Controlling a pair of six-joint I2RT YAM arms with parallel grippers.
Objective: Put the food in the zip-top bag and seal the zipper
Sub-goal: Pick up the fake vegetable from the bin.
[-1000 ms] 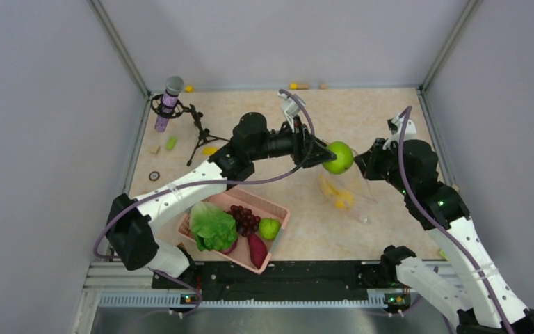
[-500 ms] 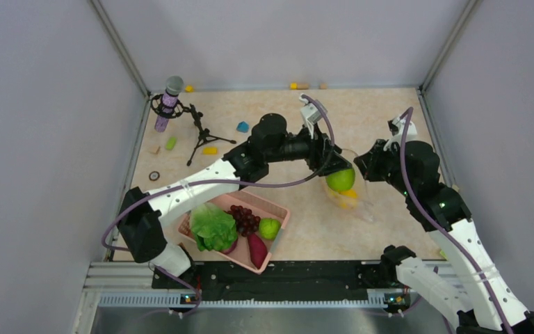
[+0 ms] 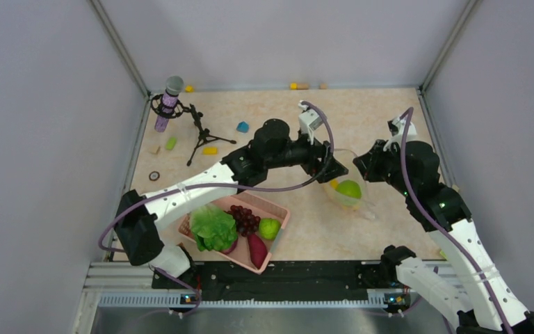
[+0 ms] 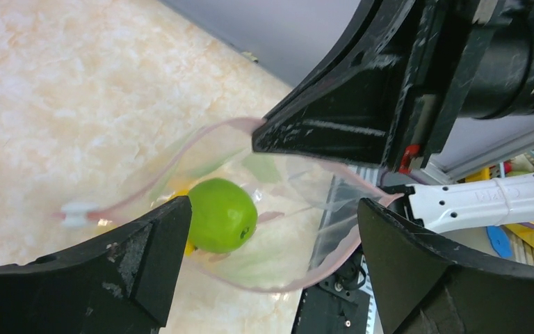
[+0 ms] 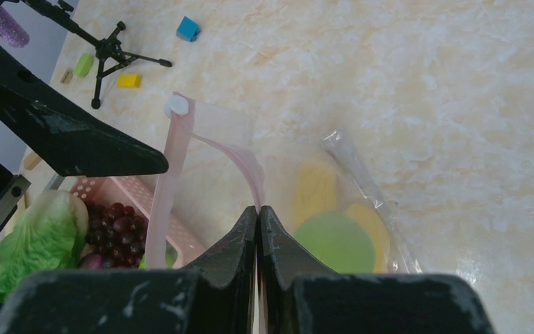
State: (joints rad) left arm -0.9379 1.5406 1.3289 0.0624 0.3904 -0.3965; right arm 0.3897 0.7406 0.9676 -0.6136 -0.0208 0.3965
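The robot has the green fruit down inside the bag [image 3: 349, 188], so its left gripper should go on to the basket and close on the lettuce lying uncovered on top [image 3: 212, 228].
The clear zip-top bag [image 3: 353, 198] lies open at centre right. A green round fruit [image 3: 348, 188] sits inside it on yellow food; it shows in the left wrist view [image 4: 222, 215] and through the plastic in the right wrist view [image 5: 335, 241]. My left gripper [image 3: 335, 172] is open and empty just above the bag's mouth, in its own view too [image 4: 274, 229]. My right gripper [image 5: 259, 209] is shut on the pink zipper strip [image 5: 247, 160], holding the mouth up. Lettuce [image 3: 212, 227], grapes [image 3: 245, 218], another green fruit [image 3: 269, 227] and a sweet potato [image 3: 257, 249] lie in the basket.
The pink basket [image 3: 277, 207] sits at the near left. A microphone on a black tripod [image 3: 198, 132] stands at the back left. Small coloured blocks [image 3: 243, 127] lie scattered near it and along the back wall [image 3: 297, 86].
My left gripper carried the green fruit to the bag, let it go inside and now stands open just above the mouth. My right gripper kept its hold on the zipper strip.
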